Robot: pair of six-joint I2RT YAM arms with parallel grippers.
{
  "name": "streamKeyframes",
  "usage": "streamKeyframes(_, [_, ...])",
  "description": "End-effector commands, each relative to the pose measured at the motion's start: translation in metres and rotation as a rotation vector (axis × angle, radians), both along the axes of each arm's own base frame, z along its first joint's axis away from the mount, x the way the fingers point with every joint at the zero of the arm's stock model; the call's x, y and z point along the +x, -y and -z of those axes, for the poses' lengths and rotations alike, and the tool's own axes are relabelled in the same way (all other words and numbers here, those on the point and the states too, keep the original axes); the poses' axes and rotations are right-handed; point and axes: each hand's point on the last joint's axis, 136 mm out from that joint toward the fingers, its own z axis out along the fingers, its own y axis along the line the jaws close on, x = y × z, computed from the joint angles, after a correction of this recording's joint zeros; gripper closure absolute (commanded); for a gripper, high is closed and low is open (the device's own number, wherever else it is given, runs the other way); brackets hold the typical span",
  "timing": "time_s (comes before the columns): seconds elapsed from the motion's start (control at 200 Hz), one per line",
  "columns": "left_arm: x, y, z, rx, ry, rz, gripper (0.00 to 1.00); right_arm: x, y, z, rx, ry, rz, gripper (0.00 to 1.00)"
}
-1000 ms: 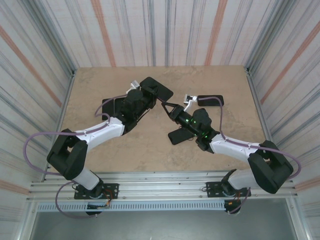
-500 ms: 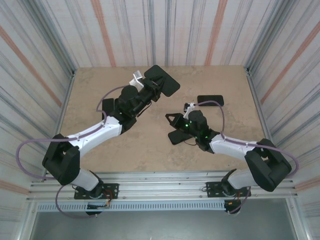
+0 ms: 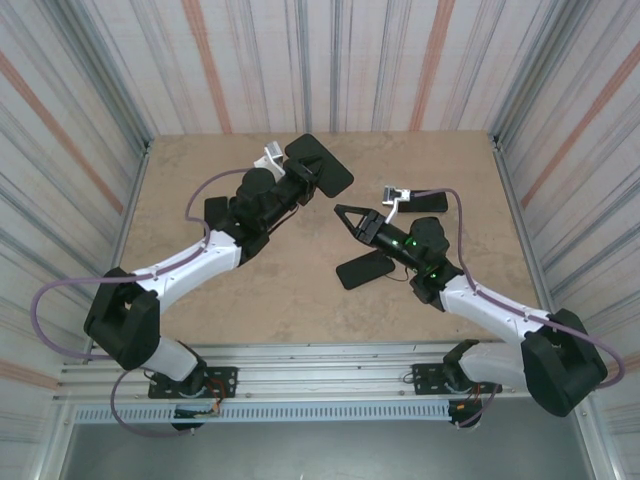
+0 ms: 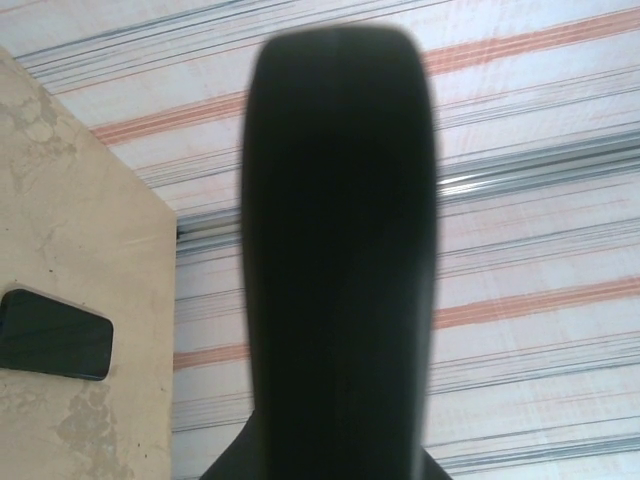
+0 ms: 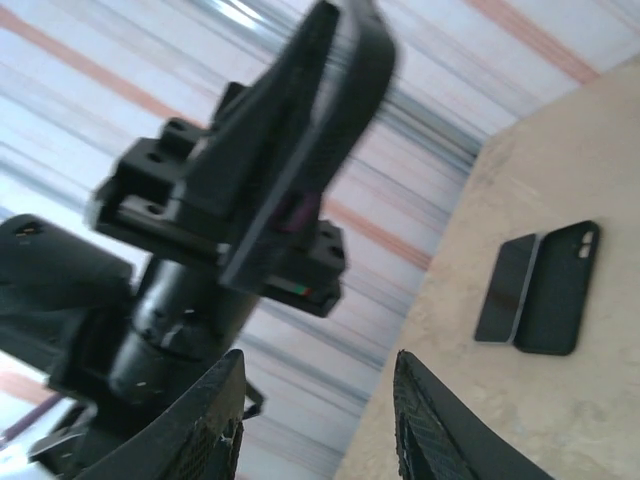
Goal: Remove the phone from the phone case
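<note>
I need to change my grip because the phone case sits deep (image 3: 314,154) in my left gripper. My right gripper should hold its far end (image 3: 341,183) while my left gripper takes hold of the case closer to the case's edge.
My left gripper (image 3: 297,182) is raised over the back of the table (image 3: 200,300) and shut on a black phone case (image 3: 319,164), which sticks up past the fingers. In the left wrist view that phone case (image 4: 340,250) is a tall dark slab that hides my fingers. The right wrist view shows the phone case (image 5: 300,130) edge-on in the left gripper; I cannot tell whether a phone sits inside. My right gripper (image 3: 346,218) hangs open and empty just right of it, a short gap away, and its two fingertips (image 5: 232,365) stand well apart.
A black phone (image 3: 365,268) lies flat mid-table under the right arm, and another (image 3: 424,201) lies at the back right. A phone (image 5: 505,288) and an empty case (image 5: 558,288) lie side by side on the table near the left arm. Striped walls surround the table.
The left gripper has lifted the phone case up and toward the back. The right gripper left the case, drew back toward its base, then rose again, open.
</note>
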Motion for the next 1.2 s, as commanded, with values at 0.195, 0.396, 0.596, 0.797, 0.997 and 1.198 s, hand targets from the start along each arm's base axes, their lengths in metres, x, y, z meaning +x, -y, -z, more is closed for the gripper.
streamKeyframes(0.195, [-0.006,0.006,-0.022,-0.048,0.075,0.034,1.00,0.009,-0.004,-0.035,0.145,-0.025,-0.036,0.55])
streamKeyframes(0.396, [-0.010,0.016,-0.021,-0.073,0.071,0.066,1.00,0.023,-0.009,-0.039,0.181,-0.053,-0.038,0.62])
streamKeyframes(0.596, [-0.010,0.018,-0.017,-0.053,0.062,0.072,1.00,0.028,-0.010,-0.035,0.208,-0.080,-0.041,0.82])
streamKeyframes(0.797, [-0.008,0.014,-0.013,-0.049,0.055,0.071,0.89,0.030,-0.003,-0.031,0.217,-0.097,-0.027,0.95])
streamKeyframes(0.997, [-0.004,0.002,-0.018,-0.021,0.074,0.084,0.70,0.030,0.002,-0.031,0.229,-0.106,-0.033,1.00])
streamKeyframes(1.198, [-0.005,0.000,-0.026,0.041,0.100,0.143,0.67,0.029,0.004,-0.035,0.239,-0.106,-0.049,1.00])
